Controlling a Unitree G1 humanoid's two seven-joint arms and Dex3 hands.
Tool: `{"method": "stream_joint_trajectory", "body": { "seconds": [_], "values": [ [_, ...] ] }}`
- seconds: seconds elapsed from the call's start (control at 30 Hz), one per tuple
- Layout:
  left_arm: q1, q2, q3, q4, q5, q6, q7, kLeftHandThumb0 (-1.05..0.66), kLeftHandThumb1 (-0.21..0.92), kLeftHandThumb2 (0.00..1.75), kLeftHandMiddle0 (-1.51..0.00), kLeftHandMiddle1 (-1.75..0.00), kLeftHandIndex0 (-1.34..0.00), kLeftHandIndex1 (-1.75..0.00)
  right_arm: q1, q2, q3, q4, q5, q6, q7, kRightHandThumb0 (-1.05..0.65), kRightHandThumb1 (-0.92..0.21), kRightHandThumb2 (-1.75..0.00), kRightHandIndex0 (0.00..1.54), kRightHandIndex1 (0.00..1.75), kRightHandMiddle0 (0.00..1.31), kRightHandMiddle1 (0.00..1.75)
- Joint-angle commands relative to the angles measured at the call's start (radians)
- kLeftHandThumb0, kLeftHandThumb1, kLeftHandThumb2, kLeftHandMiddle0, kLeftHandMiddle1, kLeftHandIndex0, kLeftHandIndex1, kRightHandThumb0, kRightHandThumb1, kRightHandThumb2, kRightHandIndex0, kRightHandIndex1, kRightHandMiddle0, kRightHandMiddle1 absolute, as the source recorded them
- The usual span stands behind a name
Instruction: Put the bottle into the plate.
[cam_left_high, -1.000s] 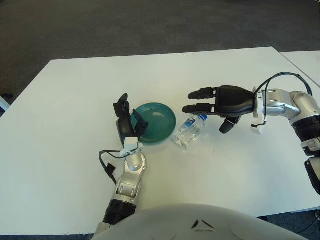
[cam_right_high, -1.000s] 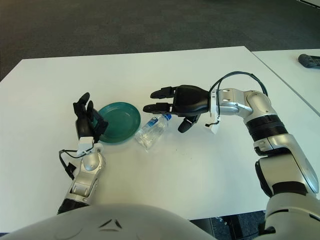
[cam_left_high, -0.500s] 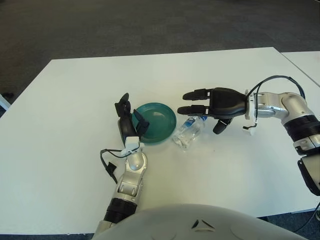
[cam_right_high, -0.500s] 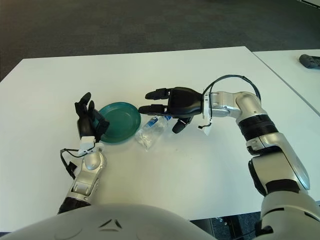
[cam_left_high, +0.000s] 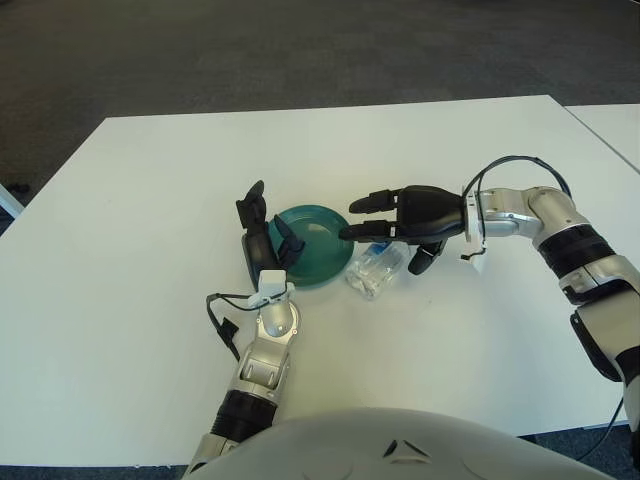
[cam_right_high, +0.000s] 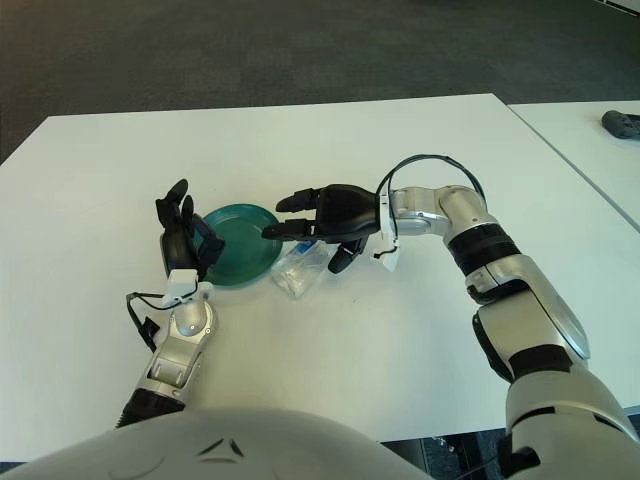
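The clear plastic bottle (cam_left_high: 374, 271) seems shorter than the teal plate (cam_left_high: 318, 250) is across, so the bottle will rest on its side inside the plate's rim once the robot lowers it.
A clear plastic bottle (cam_left_high: 373, 271) with a blue cap lies on its side on the white table, just right of a teal plate (cam_left_high: 310, 245). My right hand (cam_left_high: 392, 218) is open, with its fingers spread over the bottle's cap end and its thumb below beside the bottle; it reaches leftward to the plate's right rim. It holds nothing. My left hand (cam_left_high: 262, 235) stands upright and open at the plate's left rim. The same shows in the right eye view, with the bottle (cam_right_high: 298, 270), the plate (cam_right_high: 235, 258) and the right hand (cam_right_high: 310, 223).
The white table (cam_left_high: 150, 200) stretches all round the plate. A second white table (cam_right_high: 590, 130) stands to the right, with a dark object (cam_right_high: 622, 122) on it at the frame's edge.
My right hand has moved left, from right of the bottle to over its cap end and up to the plate's rim. The bottle, the plate and the left hand have barely moved.
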Motion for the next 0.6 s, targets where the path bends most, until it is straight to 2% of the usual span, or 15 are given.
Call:
{"method": "stream_joint_trajectory", "body": {
  "seconds": [0.0,0.23,0.33,0.43,0.57],
  "values": [
    [-0.016,-0.092,0.001,-0.007,0.006,0.004,0.006,-0.85,0.92,1.12,-0.37,-0.05,0.0,-0.72,-0.022,0.006,0.022,0.029,0.002,0.002,0.008,-1.05,-0.92,-1.1,0.03,0.01,0.01,0.0],
    [-0.021,-0.096,-0.004,-0.004,0.019,0.001,0.018,-0.86,0.92,1.12,-0.36,-0.04,0.0,-0.68,-0.005,0.023,0.031,0.052,0.01,-0.008,-0.043,-1.05,-0.92,-1.08,0.03,0.01,0.02,0.01],
    [-0.023,-0.097,-0.007,0.0,0.019,-0.005,0.02,-0.87,0.92,1.13,-0.36,-0.04,0.0,-0.68,0.064,0.052,0.052,0.038,-0.032,0.028,-0.106,-1.05,-0.92,-1.07,0.04,0.01,0.02,0.02],
    [-0.022,-0.097,-0.009,0.0,0.012,-0.011,0.017,-0.87,0.92,1.13,-0.36,-0.04,0.0,-0.68,0.095,0.09,0.116,0.086,-0.127,0.107,-0.208,-1.05,-0.92,-1.06,0.05,0.02,0.02,0.02],
    [-0.013,-0.096,-0.012,-0.008,-0.004,-0.013,0.006,-0.87,0.92,1.12,-0.36,-0.04,0.0,-0.68,0.077,0.109,0.18,0.131,-0.204,0.17,-0.322,-1.05,-0.92,-1.05,0.05,0.01,0.02,0.02]
  ]
}}
